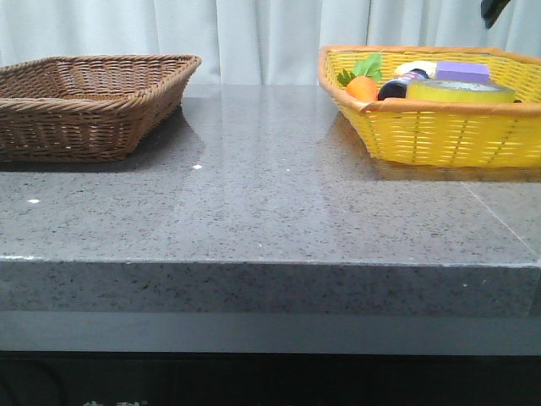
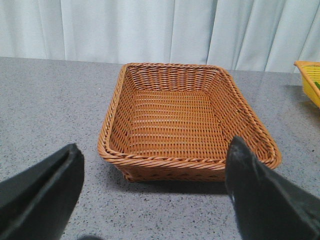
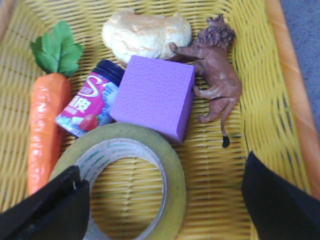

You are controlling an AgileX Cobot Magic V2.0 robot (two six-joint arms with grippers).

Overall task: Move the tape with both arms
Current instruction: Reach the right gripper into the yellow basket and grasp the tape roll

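The yellow basket's near rim (image 1: 448,107) hangs low next to the tape, so the yellow basket will tilt back toward level when the robot lifts the tape out.
The tape (image 3: 173,172), a fat yellowish roll with a white, green-printed core, lies flat in the yellow basket (image 3: 286,90). In the front view the tape (image 1: 461,91) rests against the basket's near wall. My right gripper (image 3: 162,169) hovers open above it. One finger (image 3: 55,210) overlaps the roll's edge and the other (image 3: 280,205) is over bare basket floor beside the roll. Only a black tip of the right arm (image 1: 493,10) shows in the front view. My left gripper (image 2: 155,147) is open and empty, high over the tabletop in front of the brown basket (image 2: 190,162).
In the yellow basket (image 1: 439,135), a purple box (image 3: 154,97) touches the tape, with a toy carrot (image 3: 46,125), a small bottle (image 3: 87,105), a bread roll (image 3: 145,32) and a brown lion figure (image 3: 215,70) around it. The brown basket (image 1: 84,118) stands empty at the left of the grey stone table (image 1: 270,211).
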